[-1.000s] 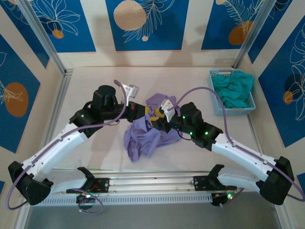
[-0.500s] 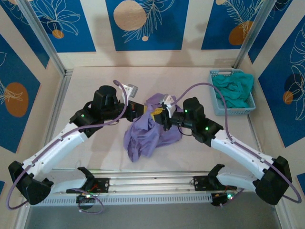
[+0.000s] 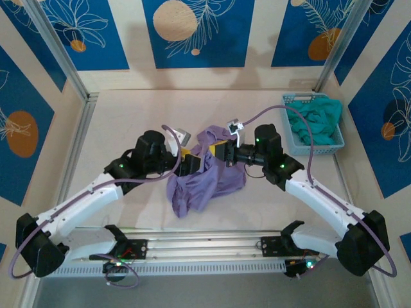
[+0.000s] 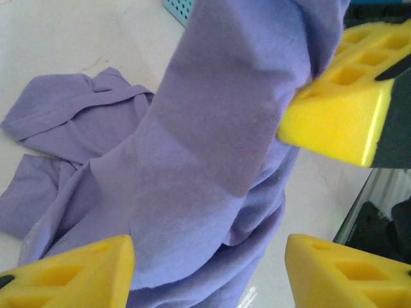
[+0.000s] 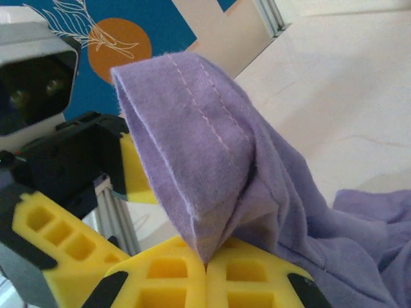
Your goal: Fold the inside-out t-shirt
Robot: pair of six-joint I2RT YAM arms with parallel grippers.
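Observation:
The stitched hem (image 5: 192,125) is pinched into a fold by my right gripper, so my left gripper should hold the hem's edge (image 5: 146,154) while my right gripper opens and grabs cloth nearby.
The inside-out t-shirt (image 3: 202,186) is a lavender heap in the middle of the table, with one part pulled up between the two arms. My right gripper (image 3: 215,152) is shut on a stitched hem fold of the shirt (image 5: 205,141), and its yellow fingers pinch the cloth at their tips (image 5: 207,263). My left gripper (image 3: 194,162) faces it from the left and is open. In the left wrist view its two yellow fingers stand wide apart around the hanging cloth (image 4: 212,128) without squeezing it. No lettering shows.
A light blue basket (image 3: 308,149) holding a teal garment (image 3: 314,119) stands at the back right. Metal frame posts and low walls border the table on the left (image 3: 70,167) and right. The arms' mounting rail (image 3: 205,247) runs along the near edge.
The right gripper has shut on the shirt's hem and drawn up and back to the right. The left gripper has opened, let go of the cloth and shifted slightly nearer.

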